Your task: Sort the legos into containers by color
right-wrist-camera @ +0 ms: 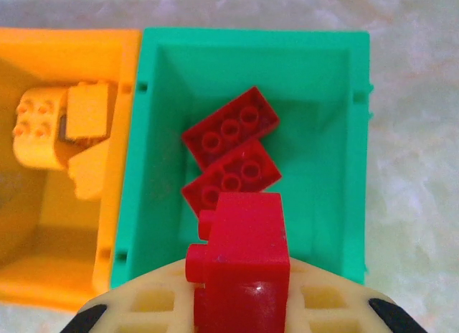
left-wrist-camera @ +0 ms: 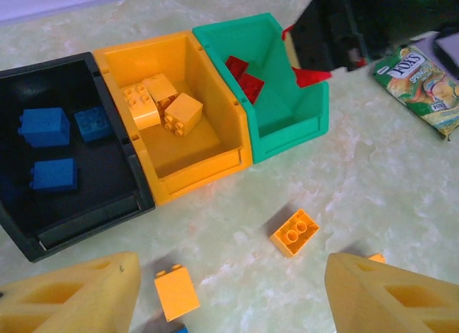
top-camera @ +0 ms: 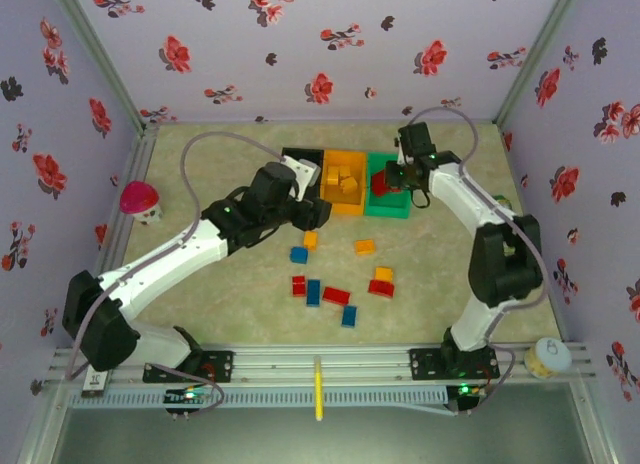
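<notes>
I am holding the red lego (right-wrist-camera: 247, 240) over the near end of the green container with my right gripper, so I should keep moving it outward and let go over the open space (right-wrist-camera: 314, 179) beside the container's red legos.
My right gripper (right-wrist-camera: 240, 304) is shut on a red lego (right-wrist-camera: 240, 250) and holds it over the near end of the green container (right-wrist-camera: 337, 132), where two red legos (right-wrist-camera: 231, 148) lie. My left gripper (left-wrist-camera: 229, 297) hangs open above the table in front of the bins, with nothing between its fingers (left-wrist-camera: 72, 297). Two orange legos (left-wrist-camera: 294, 232) (left-wrist-camera: 176, 292) lie below it. The orange container (left-wrist-camera: 204, 168) holds orange legos. Blue ones lie in the black container (left-wrist-camera: 93, 218). In the top view, loose red, blue and orange legos (top-camera: 336, 295) are scattered mid-table.
A green snack packet (left-wrist-camera: 423, 78) lies right of the green bin. A pink-topped mushroom toy (top-camera: 140, 199) stands at the far left by the wall. Floral walls close in the table on three sides. A small yellow-white roll (top-camera: 550, 356) sits on the rail at near right.
</notes>
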You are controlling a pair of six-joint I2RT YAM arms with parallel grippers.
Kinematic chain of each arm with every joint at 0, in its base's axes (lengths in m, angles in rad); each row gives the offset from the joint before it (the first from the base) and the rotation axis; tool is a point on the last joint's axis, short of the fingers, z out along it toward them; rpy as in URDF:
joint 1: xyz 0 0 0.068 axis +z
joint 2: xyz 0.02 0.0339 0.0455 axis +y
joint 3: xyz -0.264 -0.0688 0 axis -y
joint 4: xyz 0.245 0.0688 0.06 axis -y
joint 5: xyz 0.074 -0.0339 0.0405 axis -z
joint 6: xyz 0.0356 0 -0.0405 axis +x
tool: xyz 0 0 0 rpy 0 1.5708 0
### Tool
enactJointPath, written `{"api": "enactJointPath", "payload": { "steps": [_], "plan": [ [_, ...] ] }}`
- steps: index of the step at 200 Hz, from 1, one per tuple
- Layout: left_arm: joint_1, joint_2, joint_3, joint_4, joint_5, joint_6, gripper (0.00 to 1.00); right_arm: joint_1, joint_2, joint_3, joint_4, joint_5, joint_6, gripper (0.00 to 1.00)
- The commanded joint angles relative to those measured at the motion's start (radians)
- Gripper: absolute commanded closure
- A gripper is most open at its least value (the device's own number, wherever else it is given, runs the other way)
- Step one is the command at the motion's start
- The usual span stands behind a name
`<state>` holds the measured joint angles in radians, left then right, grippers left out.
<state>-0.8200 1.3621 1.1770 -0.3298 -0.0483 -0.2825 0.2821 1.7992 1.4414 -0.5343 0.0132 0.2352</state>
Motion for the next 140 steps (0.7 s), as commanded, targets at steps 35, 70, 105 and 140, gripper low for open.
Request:
{"api": "enactJointPath", "payload": {
  "steps": [35,70,105,140],
  "plan": [
    [0.003,-0.053,-0.039,-0.033,-0.01,-0.016,0.31,-0.014,0.163,0.181,-0.043,0.103,-0.023,0.82],
    [0.004,-0.059,-0.044,-0.035,-0.012,-0.014,0.31,-0.017,0.211,0.239,-0.081,0.134,-0.028,0.77],
    [0.003,-0.058,-0.041,-0.056,-0.023,-0.016,0.31,-0.022,0.233,0.277,-0.13,0.153,-0.039,0.57],
    [0.003,-0.063,-0.046,-0.064,-0.029,-0.018,0.29,-0.023,0.205,0.281,-0.148,0.151,-0.046,0.48]
  ]
}}
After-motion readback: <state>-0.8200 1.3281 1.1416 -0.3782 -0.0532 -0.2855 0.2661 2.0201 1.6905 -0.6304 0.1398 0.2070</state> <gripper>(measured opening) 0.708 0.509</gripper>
